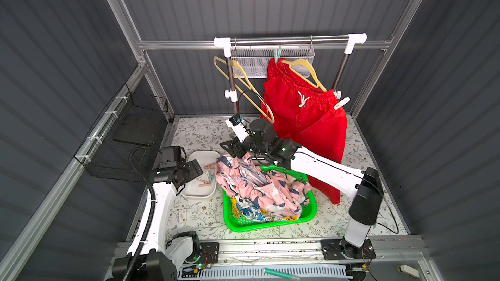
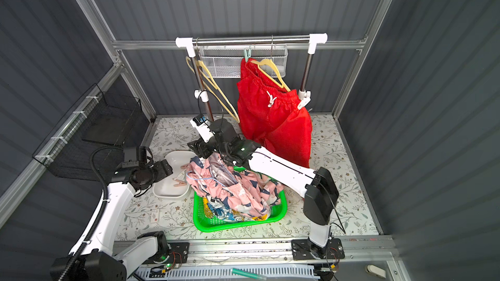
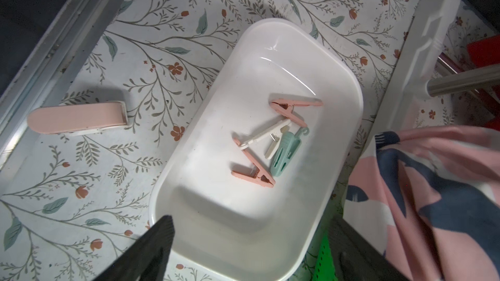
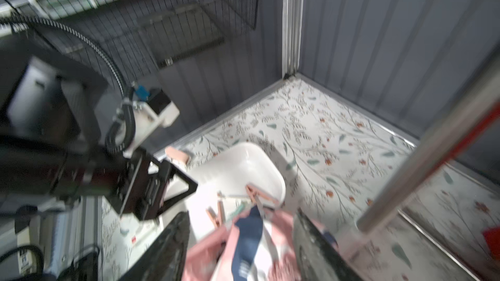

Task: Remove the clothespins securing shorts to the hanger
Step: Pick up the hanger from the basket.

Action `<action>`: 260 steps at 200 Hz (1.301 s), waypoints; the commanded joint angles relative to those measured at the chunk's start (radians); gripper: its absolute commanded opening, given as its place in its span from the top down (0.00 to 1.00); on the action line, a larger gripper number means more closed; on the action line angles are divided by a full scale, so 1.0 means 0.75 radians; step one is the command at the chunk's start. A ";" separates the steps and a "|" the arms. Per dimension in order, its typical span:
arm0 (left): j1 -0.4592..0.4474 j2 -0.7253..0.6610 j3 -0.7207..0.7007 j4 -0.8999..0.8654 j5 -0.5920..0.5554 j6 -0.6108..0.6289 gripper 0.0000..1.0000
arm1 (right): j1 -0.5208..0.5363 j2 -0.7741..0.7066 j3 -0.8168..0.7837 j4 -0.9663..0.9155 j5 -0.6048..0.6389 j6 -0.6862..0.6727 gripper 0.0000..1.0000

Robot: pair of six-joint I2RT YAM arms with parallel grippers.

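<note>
The empty yellow hangers are already hanging on the rack, so my right gripper should next move away from them and down over the green basket.
Red shorts [image 1: 305,120] hang from a yellow hanger [image 1: 307,72] on the rail. A mint clothespin [image 1: 277,55] is at their top and a white clothespin [image 1: 341,103] at the waistband's right end. Pink printed shorts [image 1: 259,185] lie heaped in the green basket [image 1: 243,227] over a white, yellow-blue pair [image 1: 254,212]. My right gripper [image 4: 243,241] is above that heap, jaws apart with pink fabric between them. My left gripper [image 3: 251,241] is open and empty over the white tray [image 3: 243,77], which holds several clothespins [image 3: 286,152] in pink, white and mint.
Empty yellow hangers [image 1: 240,85] hang at the rail's left end beside the upright post [image 1: 231,82]. A metal mesh basket [image 1: 257,60] hangs behind the rail. A black wire basket [image 1: 130,136] is on the left wall. A pink block [image 3: 78,117] lies beside the tray.
</note>
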 commanded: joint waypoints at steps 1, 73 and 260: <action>-0.001 -0.032 -0.023 0.011 0.089 0.033 0.05 | 0.038 -0.194 -0.191 0.092 0.096 -0.051 0.36; -0.071 -0.060 -0.050 0.053 0.171 0.076 0.00 | 0.158 -0.711 -0.717 0.045 0.389 -0.159 0.36; -0.089 -0.052 -0.049 0.050 0.167 0.064 0.01 | 0.389 -0.431 -0.627 -0.055 0.721 -0.559 0.61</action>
